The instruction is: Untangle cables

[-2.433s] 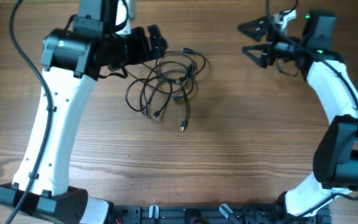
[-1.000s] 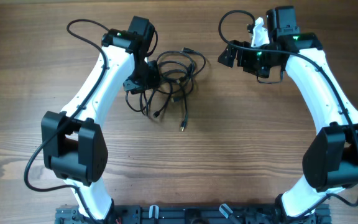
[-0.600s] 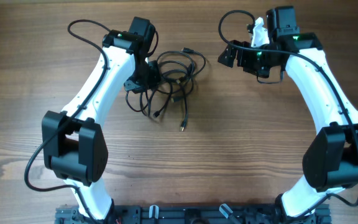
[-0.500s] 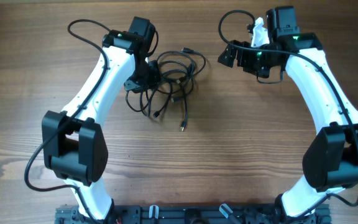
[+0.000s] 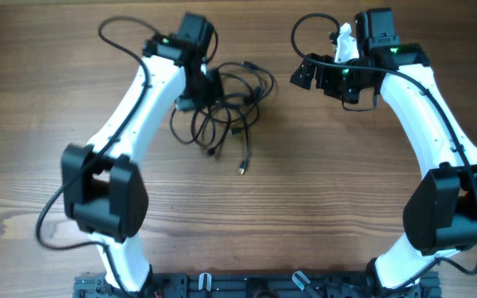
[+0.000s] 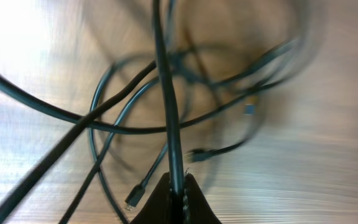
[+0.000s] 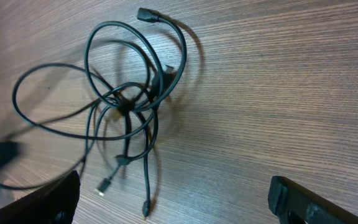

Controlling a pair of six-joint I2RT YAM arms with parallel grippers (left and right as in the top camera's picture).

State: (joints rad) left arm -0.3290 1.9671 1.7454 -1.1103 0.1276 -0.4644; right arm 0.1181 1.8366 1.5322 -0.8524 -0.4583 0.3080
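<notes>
The piece of cable in my left gripper runs through the tangled loops (image 5: 228,106), so my right gripper should take that piece over from my left gripper and pull that cable clear.
The cables (image 5: 232,106) lie as a tangle of thin black loops on the wooden table, plug ends trailing toward the front (image 5: 243,168). My left gripper (image 5: 208,87) sits at the tangle's left upper edge. In the left wrist view it (image 6: 178,182) is shut on one black strand (image 6: 166,93) that runs straight up out of the jaws, with blurred loops behind. My right gripper (image 5: 306,73) hovers to the right of the tangle, apart from it. The right wrist view shows it (image 7: 174,186) wide open, nothing between its fingers, and the cables (image 7: 129,106) ahead.
Thicker black wires of the arms arch over the back of the table (image 5: 118,29). Bare wooden table (image 5: 330,182) stretches in front of and to the right of the tangle. The arm bases stand at the front edge.
My left gripper closed on a strand and moved down to the tangle. The right arm has moved down and slightly left.
</notes>
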